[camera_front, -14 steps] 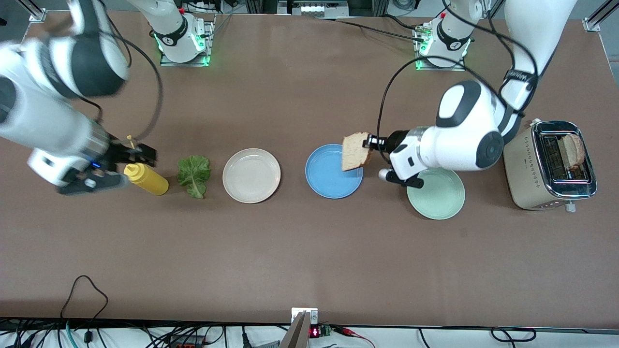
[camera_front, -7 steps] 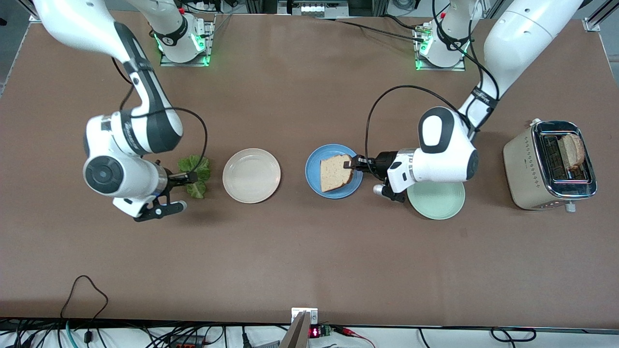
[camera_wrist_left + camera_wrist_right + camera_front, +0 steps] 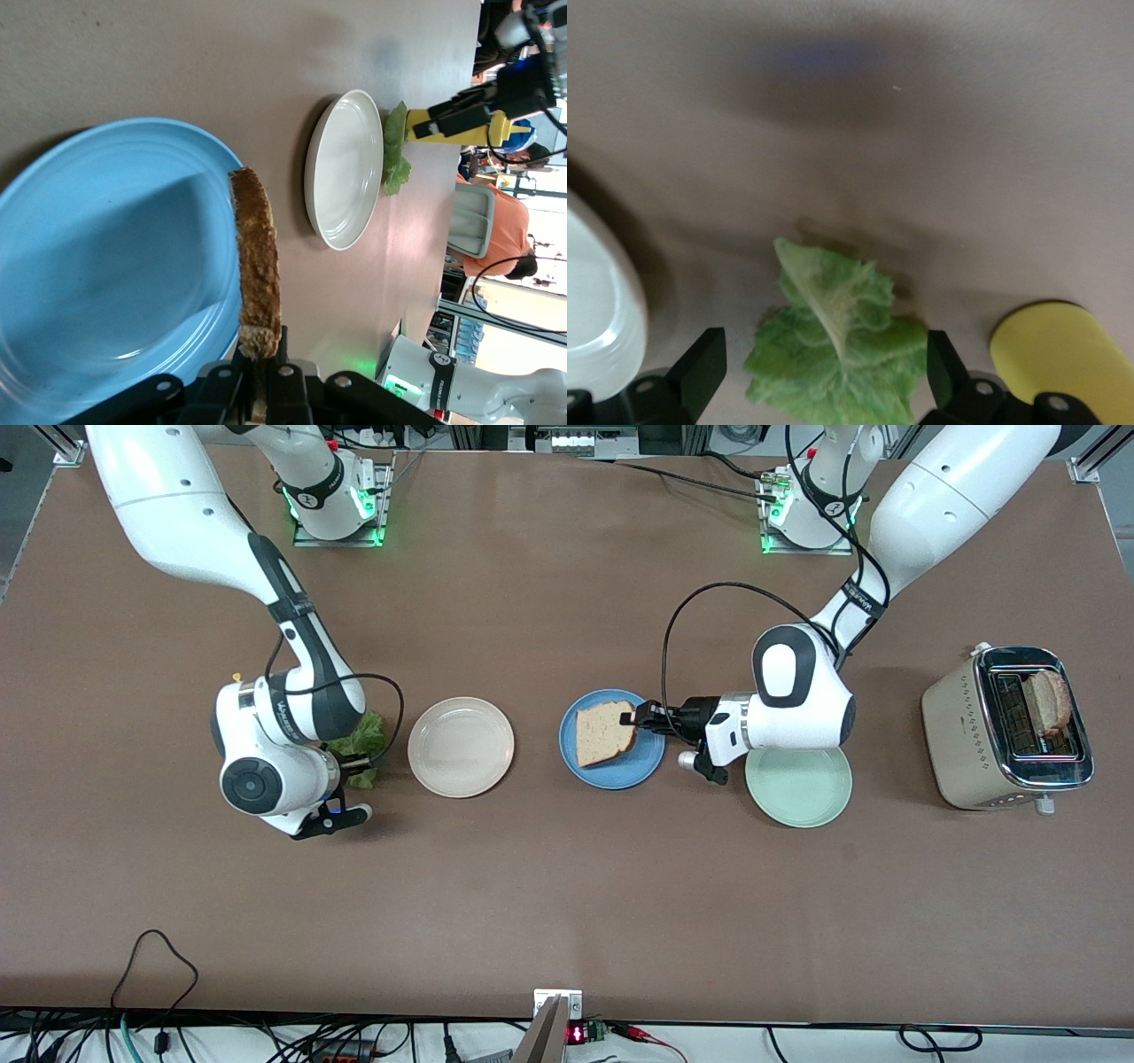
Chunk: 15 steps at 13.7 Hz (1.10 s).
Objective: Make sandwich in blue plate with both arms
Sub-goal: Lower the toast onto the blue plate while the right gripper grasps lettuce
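My left gripper needs to lower the bread slice pinched at an angle (image 3: 601,732) over the blue plate, lay it flat (image 3: 614,740) and move away before my right gripper brings the lettuce leaf.
A bread slice (image 3: 604,733) lies low over the blue plate (image 3: 620,772), and my left gripper (image 3: 640,717) is shut on its crust edge. In the left wrist view the bread slice (image 3: 257,257) shows edge-on over the blue plate (image 3: 106,266), pinched in the left gripper (image 3: 263,359). I cannot tell whether it rests on the plate. A lettuce leaf (image 3: 368,735) lies on the table toward the right arm's end. My right gripper (image 3: 824,367) is open and low over the lettuce leaf (image 3: 842,354), one finger on each side.
A beige plate (image 3: 461,746) sits between the lettuce and the blue plate. A mint-green plate (image 3: 797,784) lies under the left wrist. A toaster (image 3: 952,726) at the left arm's end holds another bread slice (image 3: 1050,700). A yellow bottle (image 3: 1050,354) stands beside the lettuce.
The left arm has brought the bread slice down and laid it flat over the blue plate. The right arm has swung from beside the yellow bottle to over the lettuce, its gripper still open.
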{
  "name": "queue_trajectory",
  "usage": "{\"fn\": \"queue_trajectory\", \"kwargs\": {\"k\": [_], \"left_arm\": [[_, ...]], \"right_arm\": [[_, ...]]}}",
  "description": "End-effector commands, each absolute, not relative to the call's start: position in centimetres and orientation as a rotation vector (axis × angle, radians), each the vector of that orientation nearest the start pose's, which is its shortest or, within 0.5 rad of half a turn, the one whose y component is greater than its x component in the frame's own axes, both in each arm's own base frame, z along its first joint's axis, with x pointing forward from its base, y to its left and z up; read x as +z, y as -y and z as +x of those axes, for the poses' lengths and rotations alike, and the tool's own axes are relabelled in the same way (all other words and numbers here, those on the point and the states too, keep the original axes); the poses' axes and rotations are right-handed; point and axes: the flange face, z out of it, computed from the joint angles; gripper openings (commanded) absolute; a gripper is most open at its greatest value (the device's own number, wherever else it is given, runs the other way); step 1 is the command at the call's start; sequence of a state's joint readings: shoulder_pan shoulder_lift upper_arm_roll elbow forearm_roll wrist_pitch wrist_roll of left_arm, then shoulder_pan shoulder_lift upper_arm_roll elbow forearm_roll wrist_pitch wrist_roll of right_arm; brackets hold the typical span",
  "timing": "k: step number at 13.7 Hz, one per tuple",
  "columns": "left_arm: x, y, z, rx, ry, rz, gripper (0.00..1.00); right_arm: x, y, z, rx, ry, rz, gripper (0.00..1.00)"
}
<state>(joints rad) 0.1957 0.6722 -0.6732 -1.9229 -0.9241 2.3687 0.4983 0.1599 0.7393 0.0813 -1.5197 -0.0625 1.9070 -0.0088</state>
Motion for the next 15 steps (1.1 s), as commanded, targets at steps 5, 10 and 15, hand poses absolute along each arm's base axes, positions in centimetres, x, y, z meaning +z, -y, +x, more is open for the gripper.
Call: {"fn": "queue_trajectory", "kwargs": {"k": [5, 10, 15], "left_arm": [[17.9, 27.9, 54.6, -0.156, 0.173, 2.129, 0.00], [17.9, 28.0, 54.7, -0.142, 0.172, 2.144, 0.76], [20.5, 24.9, 56.1, -0.147, 0.215, 2.132, 1.00]], "right_arm": [[18.8, -15.1, 65.2, 0.547, 0.462, -3.108, 0.36], [18.5, -15.3, 65.2, 0.552, 0.482, -3.099, 0.00], [23.5, -16.2, 66.0, 0.439, 0.574, -3.090, 0.00]]}}
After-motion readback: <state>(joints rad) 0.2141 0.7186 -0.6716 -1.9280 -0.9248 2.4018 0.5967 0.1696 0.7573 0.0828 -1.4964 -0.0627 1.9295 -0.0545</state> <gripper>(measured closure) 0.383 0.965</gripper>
